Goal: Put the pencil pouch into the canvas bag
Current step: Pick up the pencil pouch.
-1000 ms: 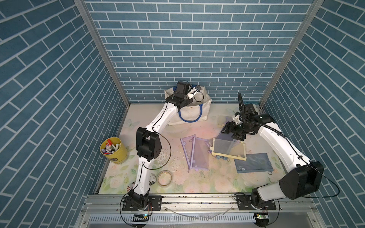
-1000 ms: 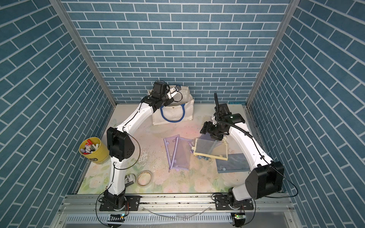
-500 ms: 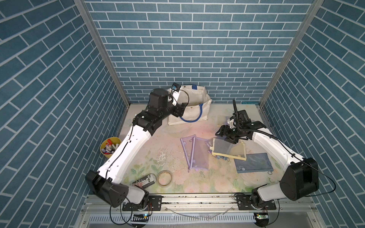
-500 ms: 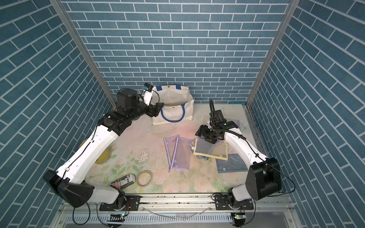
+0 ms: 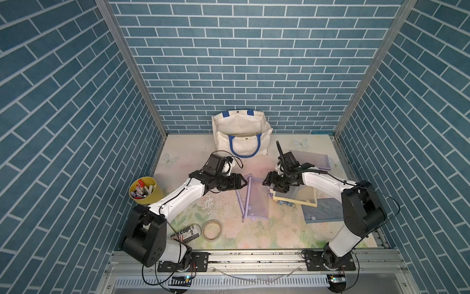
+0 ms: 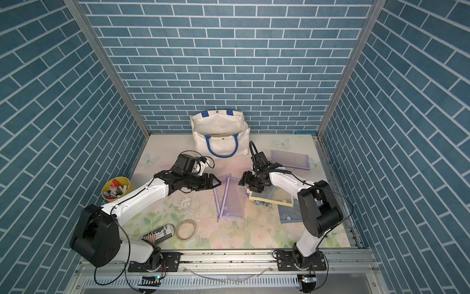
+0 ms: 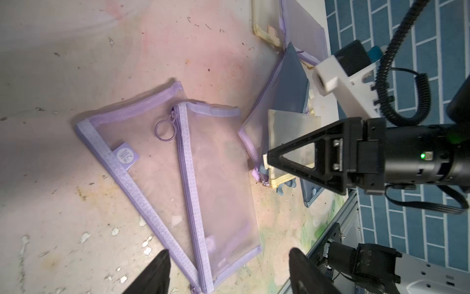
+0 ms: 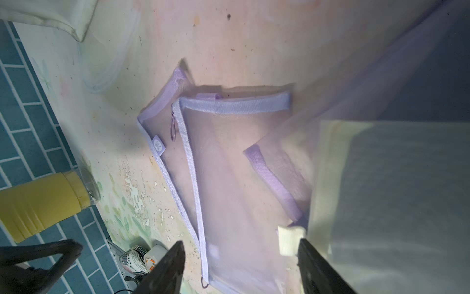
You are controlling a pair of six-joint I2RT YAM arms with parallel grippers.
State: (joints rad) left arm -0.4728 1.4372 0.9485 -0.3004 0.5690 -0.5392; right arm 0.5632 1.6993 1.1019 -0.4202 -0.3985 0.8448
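I expect the purple pouch (image 5: pixel 258 199) to leave another pouch lying flat beneath when I lift it, since a tagged trim (image 7: pixel 111 158) pokes out past the zipper.
A purple mesh pencil pouch (image 5: pixel 254 201) (image 6: pixel 230 201) lies flat mid-table, zipper ring showing (image 7: pixel 193 173) (image 8: pixel 229 178). The off-white canvas bag (image 5: pixel 241 142) (image 6: pixel 221 145) with blue handles stands against the back wall, mouth gaping. My left gripper (image 5: pixel 244 182) (image 6: pixel 217 182) (image 7: pixel 229 254) hovers at the pouch's far left corner, open and holding nothing. My right gripper (image 5: pixel 265 180) (image 6: pixel 241 181) (image 8: pixel 241 243) faces it from the pouch's far right corner, also open and holding nothing. A small cream tab of the pouch beside it sits near one right finger.
A yellow-trimmed pouch (image 5: pixel 296 197) overlaps a blue pouch (image 5: pixel 323 213) right of the purple one. Another purple pouch (image 5: pixel 311 160) lies at the back right. A yellow cup of markers (image 5: pixel 143 189) stands at the left; a tape roll (image 5: pixel 212 229) and a can (image 5: pixel 187 233) lie near the front.
My left arm has swung away from the canvas bag, down to the middle of the table beside the purple pouch. My right gripper has shifted left toward the same pouch.
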